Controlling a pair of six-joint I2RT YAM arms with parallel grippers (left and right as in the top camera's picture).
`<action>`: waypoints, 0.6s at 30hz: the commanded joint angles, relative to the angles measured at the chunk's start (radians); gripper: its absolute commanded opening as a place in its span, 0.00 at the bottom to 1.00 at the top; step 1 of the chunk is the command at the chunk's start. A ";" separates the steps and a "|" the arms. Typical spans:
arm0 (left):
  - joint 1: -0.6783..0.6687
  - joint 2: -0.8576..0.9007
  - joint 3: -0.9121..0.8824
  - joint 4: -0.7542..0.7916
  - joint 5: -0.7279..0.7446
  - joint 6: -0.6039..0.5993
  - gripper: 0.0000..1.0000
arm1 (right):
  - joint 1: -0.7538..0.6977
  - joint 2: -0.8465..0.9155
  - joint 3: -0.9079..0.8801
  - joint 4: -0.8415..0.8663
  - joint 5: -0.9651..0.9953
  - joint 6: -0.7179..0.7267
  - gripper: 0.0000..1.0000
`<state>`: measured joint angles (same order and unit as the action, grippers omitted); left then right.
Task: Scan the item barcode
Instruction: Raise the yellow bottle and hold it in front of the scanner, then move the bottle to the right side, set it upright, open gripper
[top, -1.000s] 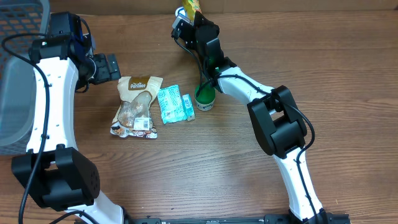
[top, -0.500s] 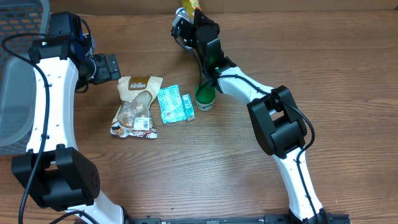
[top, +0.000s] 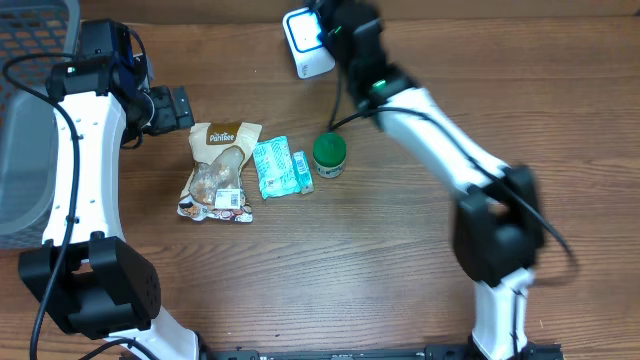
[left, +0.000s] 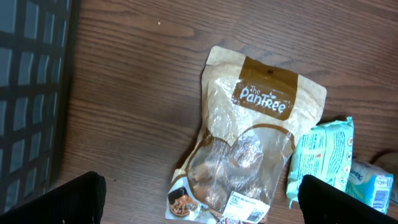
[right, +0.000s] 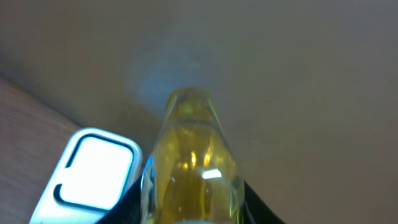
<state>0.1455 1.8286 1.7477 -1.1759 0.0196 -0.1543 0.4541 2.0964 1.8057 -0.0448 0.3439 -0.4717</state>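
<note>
The open wood (top: 510, 140) away from the scanner and green-lidded jar is free for the bottle (right: 193, 162), so my right gripper should keep carrying the bottle until it can let go there.
My right gripper (right: 189, 208) is shut on a clear bottle of yellow liquid (right: 189, 162), whose neck points toward the wrist camera. The white barcode scanner (right: 93, 174) stands just left of the bottle. In the overhead view the scanner (top: 308, 42) sits at the table's back edge and my right gripper (top: 345, 18) hovers just right of it; the bottle is hidden there. My left gripper (top: 185, 107) is open, above and left of a brown Pantree bag (top: 215, 165). In the left wrist view the left gripper (left: 202, 205) stands wide with nothing between its fingers, over the bag (left: 249, 137).
A teal packet (top: 270, 167), a small teal box (top: 302, 172) and a green-lidded jar (top: 329, 155) lie mid-table next to the bag. A dark mesh basket (top: 30, 120) stands at the left edge. A cable runs from my right gripper back along the arm.
The right arm has swung its elbow out to the right and shifted the bottle right, uncovering the white scanner. The left arm and the table items have not moved.
</note>
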 joint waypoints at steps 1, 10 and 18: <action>-0.002 -0.024 0.022 0.002 0.003 -0.010 1.00 | -0.094 -0.213 0.029 -0.206 0.013 0.266 0.04; -0.002 -0.024 0.022 0.002 0.003 -0.010 1.00 | -0.385 -0.298 0.024 -1.012 -0.257 0.507 0.04; -0.002 -0.024 0.022 0.002 0.003 -0.010 1.00 | -0.526 -0.298 -0.051 -1.275 -0.320 0.509 0.07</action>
<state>0.1455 1.8286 1.7477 -1.1744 0.0193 -0.1543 -0.0307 1.8133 1.7805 -1.3182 0.0616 0.0154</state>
